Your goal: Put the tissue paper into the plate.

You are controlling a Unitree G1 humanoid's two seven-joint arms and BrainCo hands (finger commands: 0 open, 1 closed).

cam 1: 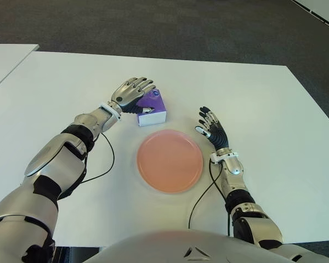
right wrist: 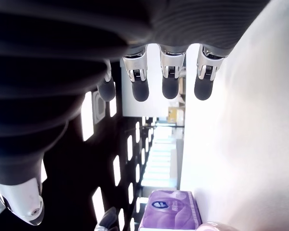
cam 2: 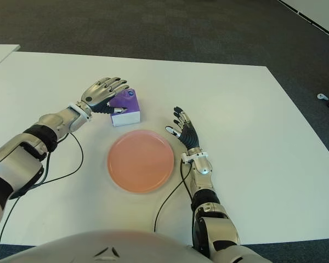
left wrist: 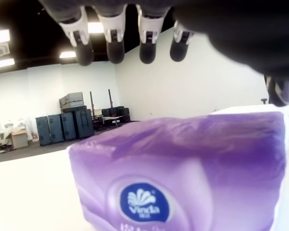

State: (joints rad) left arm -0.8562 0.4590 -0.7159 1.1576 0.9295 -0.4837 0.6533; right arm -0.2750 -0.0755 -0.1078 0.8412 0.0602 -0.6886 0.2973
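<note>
The purple pack will keep its block shape rather than sag when the robot lifts it, because the tissue pack's white side stands square with straight edges.
A purple pack of tissue paper lies on the white table, just behind the round pink plate. My left hand hovers over the pack's left side with its fingers spread above it, not closed around it. The pack fills the left wrist view, with the fingertips apart from it. To the right of the plate my right hand shows with fingers extended and nothing in it. The pack appears small in the right wrist view.
A black cable trails on the table left of the plate, another in front of it. A second white table stands at far left. Dark carpet lies beyond the far edge.
</note>
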